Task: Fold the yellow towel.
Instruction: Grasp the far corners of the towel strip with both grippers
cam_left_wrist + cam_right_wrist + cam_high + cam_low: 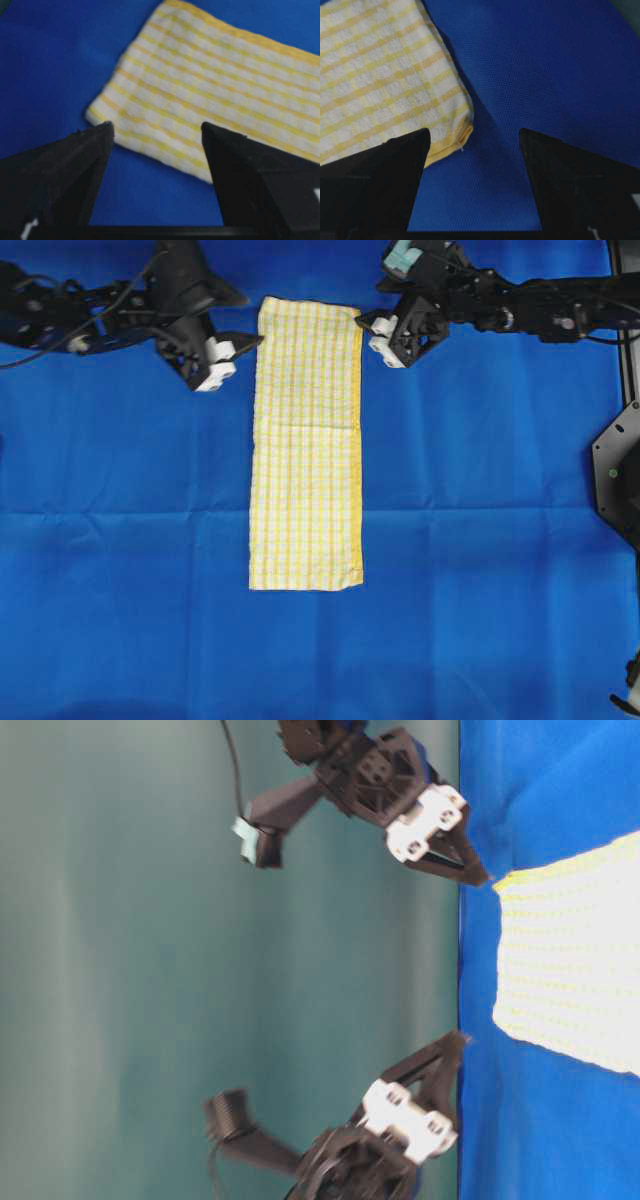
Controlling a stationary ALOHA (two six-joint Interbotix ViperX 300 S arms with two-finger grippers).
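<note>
My two grippers will carry the corners of the towel's far half [309, 362] toward the yellow towel's near end. A faint crease [307, 426] crosses the towel, so the far half will fold over there.
The yellow towel [306, 445] lies flat on the blue cloth as a long narrow rectangle, folded lengthwise, running from the far edge toward the near side. My left gripper [243, 343] is open and empty just left of the towel's far left corner [100, 114]. My right gripper [368, 320] is open and empty just right of the far right corner [462, 132], which has a yellow hem. Neither gripper touches the towel. It shows at the right edge of the table-level view [570, 960], with both grippers beside its end.
The large blue cloth [480, 540] covers the table all around the towel. A black mount [618, 475] stands at the right edge. Both arms reach in along the far edge.
</note>
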